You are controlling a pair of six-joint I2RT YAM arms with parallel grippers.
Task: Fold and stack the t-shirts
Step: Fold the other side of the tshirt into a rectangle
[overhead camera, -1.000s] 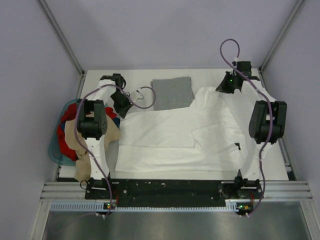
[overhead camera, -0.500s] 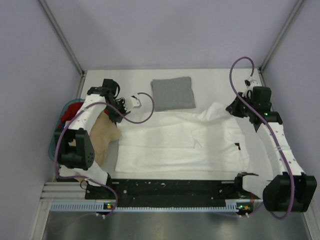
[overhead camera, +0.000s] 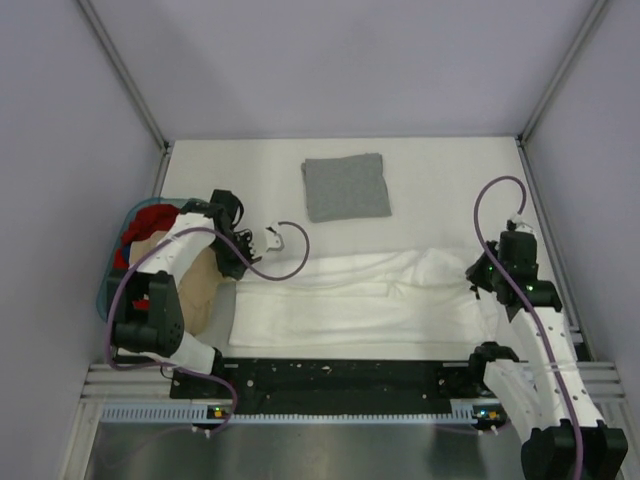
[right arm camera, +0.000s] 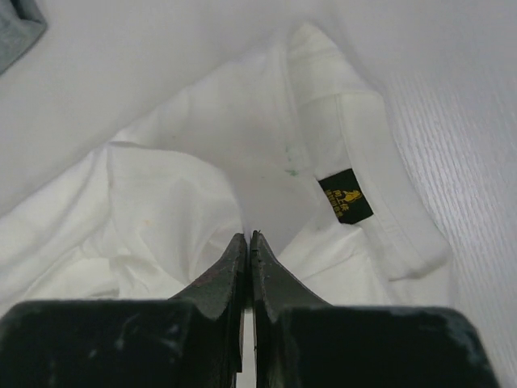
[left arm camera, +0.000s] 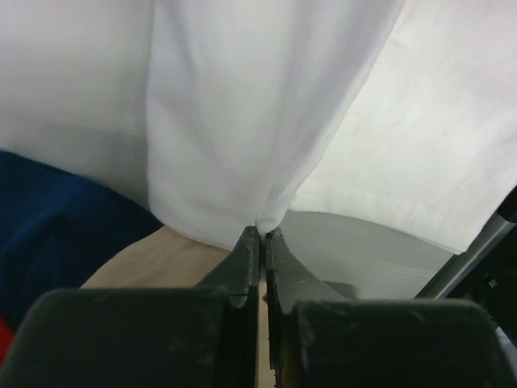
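The white t-shirt's folded side is stretched straight across its body. My right gripper should carry on lowering it beside the black label and let go there.
The white t-shirt lies folded into a long band across the near part of the table, print hidden. My left gripper is shut on its left edge; the left wrist view shows white cloth pinched at the fingertips. My right gripper is shut on the shirt's right end; in the right wrist view the collar with a black label lies just beyond the closed tips. The folded grey t-shirt lies flat at the back centre.
A teal basket with red, blue and tan clothes sits on the table, at its left edge, under my left arm. Tan cloth and blue cloth show below the left fingers. Grey walls enclose the table.
Both grippers pulled the shirt's far edge toward the near side, folding it over into a narrower band. Both arms moved nearer to their bases.
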